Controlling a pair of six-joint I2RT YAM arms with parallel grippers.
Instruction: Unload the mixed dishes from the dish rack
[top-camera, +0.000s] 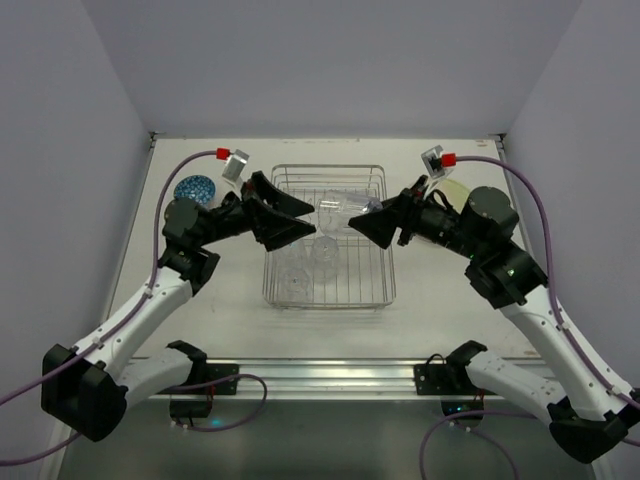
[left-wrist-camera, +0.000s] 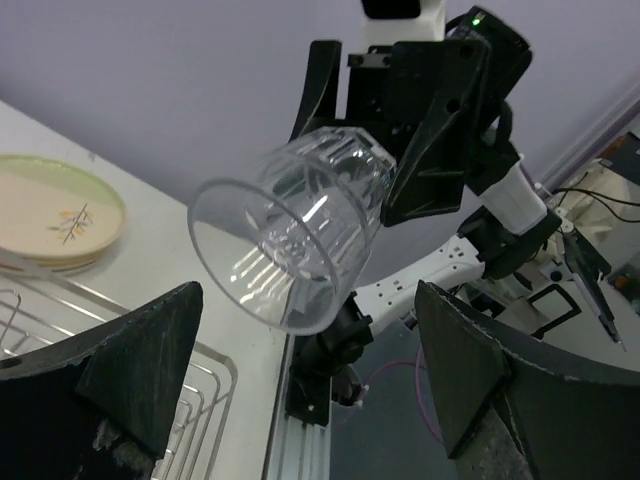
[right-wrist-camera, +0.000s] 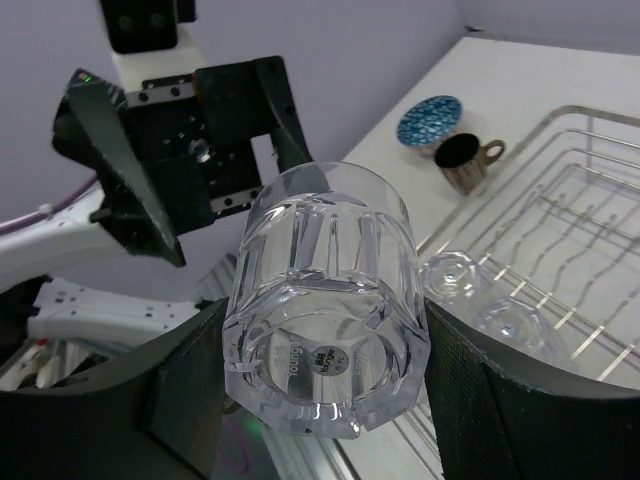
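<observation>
The clear glass (top-camera: 370, 204) is held by its base in my right gripper, so next my left gripper grabs the glass's open end (top-camera: 327, 214) and puts the glass down near the blue bowl.
My right gripper (top-camera: 368, 222) is shut on a clear glass (top-camera: 343, 209) and holds it on its side above the dish rack (top-camera: 390, 270), mouth toward my left gripper (top-camera: 312, 220). The left gripper is open and empty, its jaws spread wide just short of the glass. In the left wrist view the glass (left-wrist-camera: 290, 230) hangs between the fingers' line, apart from both. In the right wrist view the glass (right-wrist-camera: 325, 320) sits between my pads. Three clear glasses (right-wrist-camera: 455, 275) are in the rack (right-wrist-camera: 580, 200). A blue-patterned bowl (right-wrist-camera: 428, 118) and a brown mug (right-wrist-camera: 465, 160) stand left of the rack.
Cream plates (left-wrist-camera: 55, 210) are stacked on the table right of the rack, partly hidden behind the right arm in the top view (top-camera: 455, 190). The blue bowl (top-camera: 195, 188) sits at the back left. White walls close in the table on three sides.
</observation>
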